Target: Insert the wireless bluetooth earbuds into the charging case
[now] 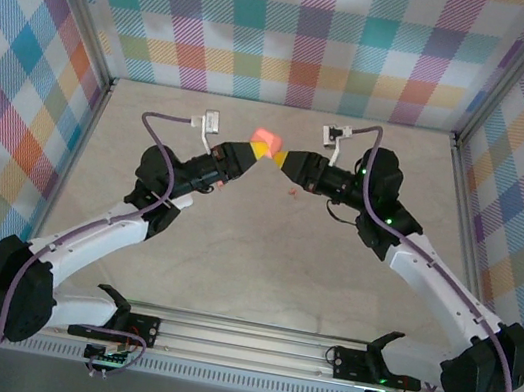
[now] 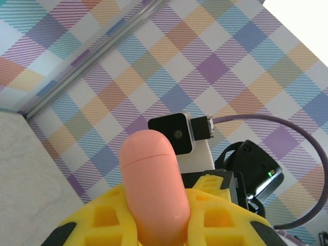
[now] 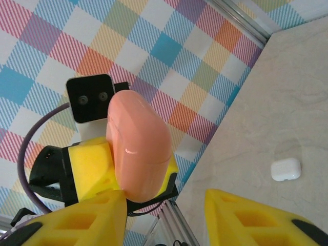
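Observation:
The charging case leans crooked point(image 2: 155, 192) between the left gripper's fingers, so the right gripper should hold its loose end point(image 2: 145, 144) while the left gripper opens and grips the case straight.
A pinkish-orange charging case point(image 1: 266, 141) is held up above the back middle of the table, its lid closed along a thin seam. My left gripper point(image 1: 253, 151) is shut on its lower end point(image 2: 154, 184), one yellow finger on each side point(image 2: 159, 223). My right gripper point(image 1: 278, 156) faces it tip to tip. In the right wrist view the case point(image 3: 138, 148) stands just past my right gripper point(image 3: 164, 225), whose jaws are open, the left fingertip point(image 3: 87, 218) close to the case's bottom. A tiny pinkish-orange earbud point(image 1: 292, 190) lies on the table below the right gripper.
A small white case point(image 3: 285, 169) lies on the beige tabletop point(image 3: 287, 102) by my left arm. Checked walls close off the back and both sides. The arms' bases sit on a rail point(image 1: 237, 339) at the near edge.

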Controlling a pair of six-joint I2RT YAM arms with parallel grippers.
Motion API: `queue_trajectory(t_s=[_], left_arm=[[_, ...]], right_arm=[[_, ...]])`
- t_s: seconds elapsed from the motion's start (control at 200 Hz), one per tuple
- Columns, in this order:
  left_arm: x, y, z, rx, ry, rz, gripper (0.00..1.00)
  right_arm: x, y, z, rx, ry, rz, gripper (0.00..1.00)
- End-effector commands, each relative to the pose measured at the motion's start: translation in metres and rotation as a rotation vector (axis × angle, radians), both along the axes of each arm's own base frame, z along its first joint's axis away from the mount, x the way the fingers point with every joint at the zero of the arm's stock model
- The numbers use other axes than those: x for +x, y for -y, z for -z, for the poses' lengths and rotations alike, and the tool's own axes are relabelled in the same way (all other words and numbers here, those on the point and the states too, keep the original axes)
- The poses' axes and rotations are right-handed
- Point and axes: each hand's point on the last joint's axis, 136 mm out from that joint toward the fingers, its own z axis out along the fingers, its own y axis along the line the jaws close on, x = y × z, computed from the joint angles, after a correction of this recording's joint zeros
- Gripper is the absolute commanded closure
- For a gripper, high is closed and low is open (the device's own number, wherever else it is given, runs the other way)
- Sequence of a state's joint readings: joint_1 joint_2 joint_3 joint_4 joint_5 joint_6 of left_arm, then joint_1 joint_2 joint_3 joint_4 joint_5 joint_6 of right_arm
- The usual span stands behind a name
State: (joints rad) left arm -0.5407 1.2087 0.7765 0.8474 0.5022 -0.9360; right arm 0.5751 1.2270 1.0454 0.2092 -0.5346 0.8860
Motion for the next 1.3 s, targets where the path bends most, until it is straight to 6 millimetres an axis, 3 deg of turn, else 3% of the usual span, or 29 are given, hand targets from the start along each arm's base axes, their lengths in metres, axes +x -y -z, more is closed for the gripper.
queue_trajectory(t_s=[0.0,0.205,0.5,0.65,0.98,1.1,1.295], left_arm=[[-0.012,-0.005,-0.014,-0.076,0.033,0.022,1.00],[-0.018,-0.009,-0.011,-0.084,0.021,0.008,1.00],[-0.023,-0.010,-0.015,-0.085,0.018,0.022,1.00],[-0.022,-0.006,-0.012,-0.073,0.006,0.039,1.00],[-0.029,-0.003,-0.015,0.078,0.072,0.066,0.42],[-0.026,-0.005,-0.017,0.156,0.106,0.056,0.35],[-0.009,-0.005,-0.004,0.229,0.075,0.088,0.32]], right_arm=[[-0.001,-0.005,-0.017,0.052,0.036,-0.049,0.57],[0.001,-0.014,-0.023,0.080,0.022,-0.097,0.58],[0.008,-0.018,-0.031,0.105,0.013,-0.111,0.72],[0.003,-0.024,-0.040,0.134,0.056,-0.182,0.84],[-0.015,-0.015,-0.039,0.001,0.186,-0.220,0.93],[-0.017,-0.007,-0.023,-0.047,0.186,-0.219,0.94],[-0.020,0.007,-0.021,-0.055,0.222,-0.216,0.94]])
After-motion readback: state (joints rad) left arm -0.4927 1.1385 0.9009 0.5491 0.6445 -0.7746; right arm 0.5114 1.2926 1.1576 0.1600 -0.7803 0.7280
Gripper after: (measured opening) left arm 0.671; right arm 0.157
